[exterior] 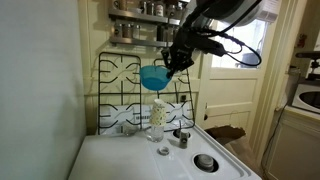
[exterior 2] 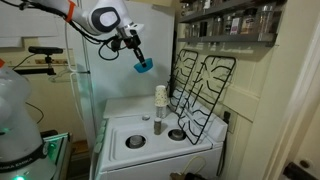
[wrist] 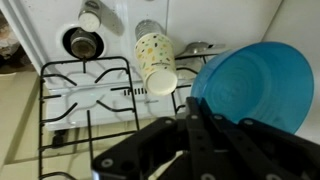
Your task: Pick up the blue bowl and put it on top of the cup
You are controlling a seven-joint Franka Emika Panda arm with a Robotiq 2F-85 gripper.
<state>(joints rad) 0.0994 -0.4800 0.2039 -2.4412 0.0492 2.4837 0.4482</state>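
Note:
The blue bowl (exterior 2: 143,66) hangs to one side of the cup, so next my gripper swings outward and moves it above the cup's top (exterior 2: 161,88) before I lower it.
My gripper (exterior: 176,58) is shut on the rim of the blue bowl (exterior: 153,77) and holds it in the air, tilted, above the stove. In an exterior view the bowl (exterior 2: 143,66) hangs up and to the left of the cup (exterior 2: 160,96). The cup (exterior: 157,110) is a tall pale speckled tumbler that sits upside down on a clear bottle on the white stove top. In the wrist view the bowl (wrist: 250,85) fills the right side, pinched at its lower edge by my gripper (wrist: 192,118), and the cup (wrist: 155,58) lies to its left, apart from it.
Black stove grates (exterior: 125,85) lean upright against the wall behind the cup. A short clear glass (exterior: 163,150) and a small jar with a lid (exterior: 181,135) sit on the white stove top (exterior: 110,160) near the cup. A burner ring (exterior: 205,161) lies at the front. A shelf of jars (exterior 2: 225,20) hangs above.

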